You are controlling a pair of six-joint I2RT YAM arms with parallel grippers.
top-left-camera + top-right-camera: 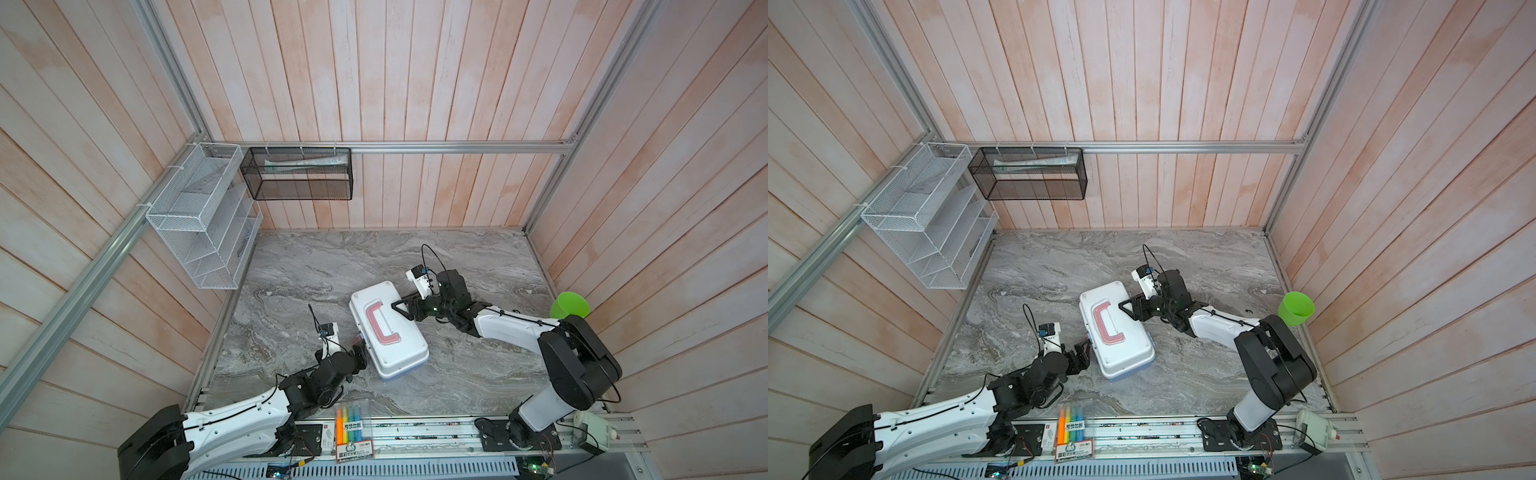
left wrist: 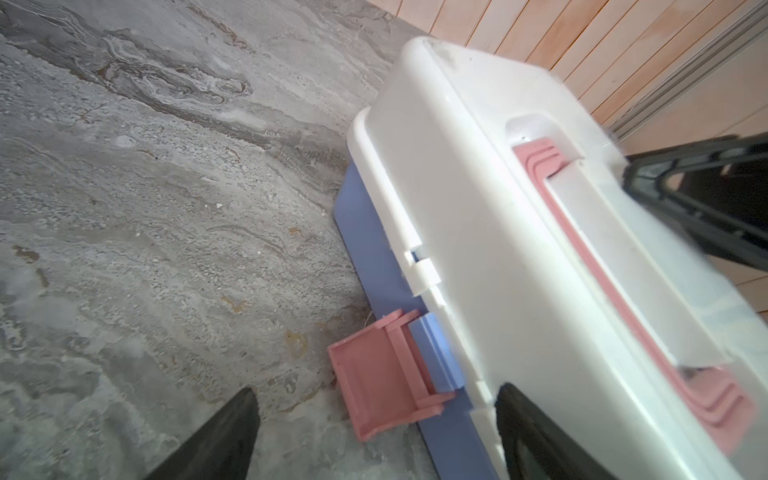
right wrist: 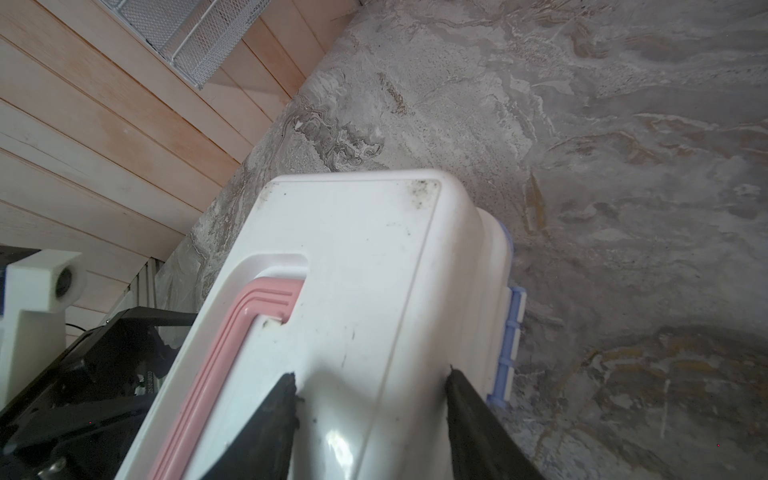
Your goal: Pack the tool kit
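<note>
The pink latch (image 2: 385, 374) is hanging down from the case's blue base, so my left gripper should move back, go down under the latch (image 2: 347, 395) and swing it up against the lid.
The tool kit (image 1: 388, 328) (image 1: 1115, 328) lies closed and slantwise on the marble table in both top views: white lid, pink C-shaped handle (image 1: 380, 326), light blue base. My left gripper (image 1: 360, 343) (image 2: 376, 388) stands open at the case's near-left side. Between its fingers the pink latch (image 2: 386, 399) hangs flipped down, off the lid. My right gripper (image 1: 399, 305) (image 3: 372, 376) is open, over the lid's far-right edge. One of its fingers sits above the lid top (image 3: 365, 270) and the other beside the blue hinges. Whether they touch the lid is unclear.
A clear pack of coloured highlighter pens (image 1: 353, 424) lies at the front edge, next to the left arm. A green cup (image 1: 569, 305) stands at the right wall. A white mesh rack (image 1: 199, 216) and a black mesh basket (image 1: 297, 174) hang at the back left.
</note>
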